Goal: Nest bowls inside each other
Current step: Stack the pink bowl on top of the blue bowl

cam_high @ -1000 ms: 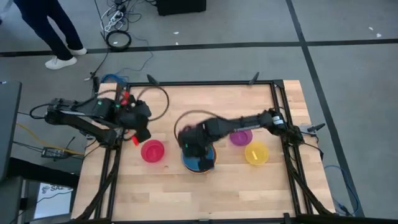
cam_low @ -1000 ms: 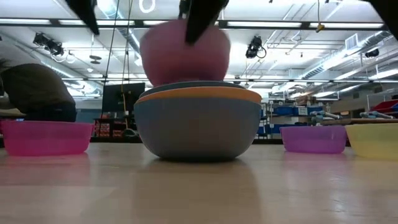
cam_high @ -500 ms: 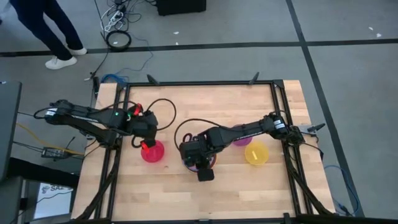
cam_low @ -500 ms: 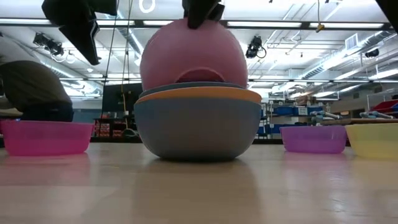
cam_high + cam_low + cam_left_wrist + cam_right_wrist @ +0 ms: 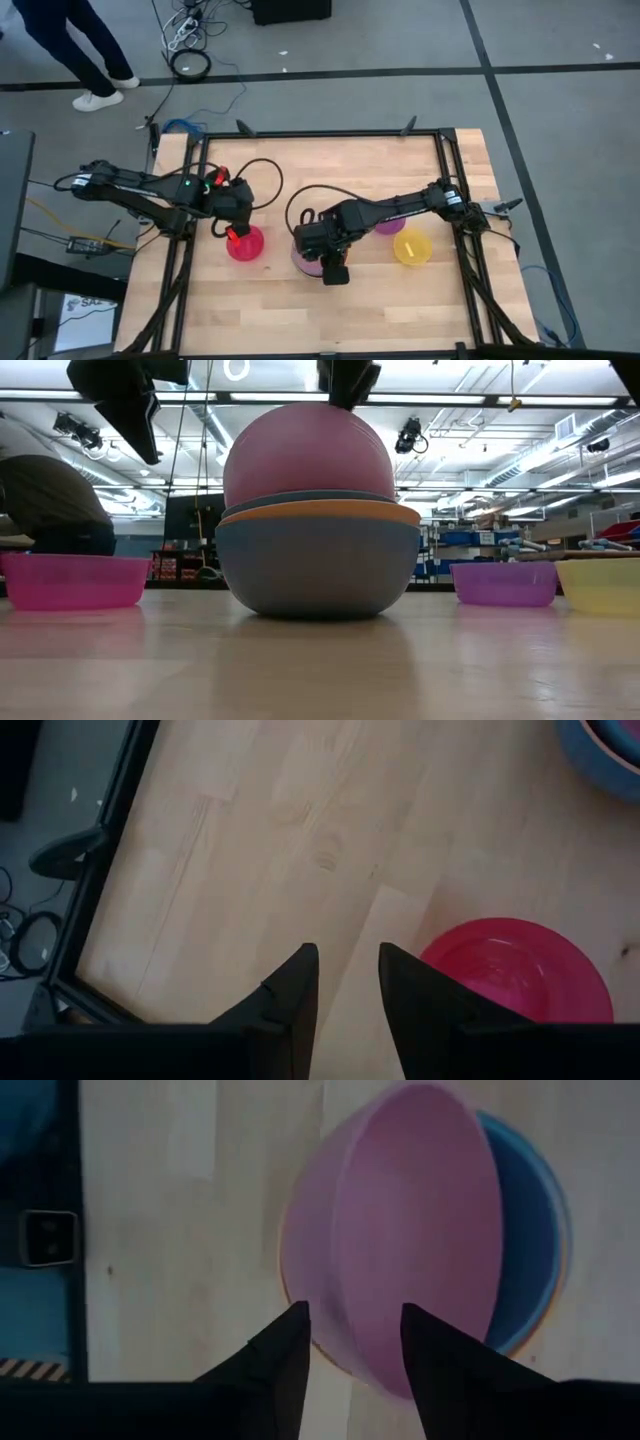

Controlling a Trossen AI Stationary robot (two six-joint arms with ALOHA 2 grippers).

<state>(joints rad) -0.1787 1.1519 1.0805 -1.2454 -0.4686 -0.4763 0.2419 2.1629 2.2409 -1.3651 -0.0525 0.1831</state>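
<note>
The pink bowl [image 5: 308,458] sits slanted in the blue bowl, so my right gripper should close and press the pink bowl's raised rim [image 5: 306,407] down until the pink bowl lies flat.
A stack of bowls [image 5: 318,565] stands mid-table: a blue one at the bottom, an orange rim [image 5: 320,512], and another blue rim above it. A pink bowl [image 5: 308,452] lies tipped in the top one, its rounded outside showing and its rim standing up on edge. My right gripper [image 5: 350,1342] stands open right over the pink bowl [image 5: 400,1260]. My left gripper [image 5: 345,982] hangs open above the table beside the red bowl [image 5: 515,975]. The purple bowl [image 5: 388,222] and the yellow bowl [image 5: 411,247] sit on the table to the right. My right gripper points down with its fingers [image 5: 285,1345] open on either side of the pink bowl's uppermost part [image 5: 350,1310]. I cannot tell whether they touch it. The bowl rests in the stack by itself.
A black frame [image 5: 440,170] runs round the wooden table top. Cables loop across the far part of the table behind both arms. Bare wood lies near the front edge. A person's legs [image 5: 85,50] stand on the floor beyond the far left corner.
My right gripper has opened and let go of the pink bowl, which has tipped over and settled lower into the stack with its rounded outside showing. My left gripper has come down toward the red bowl and then held still.
</note>
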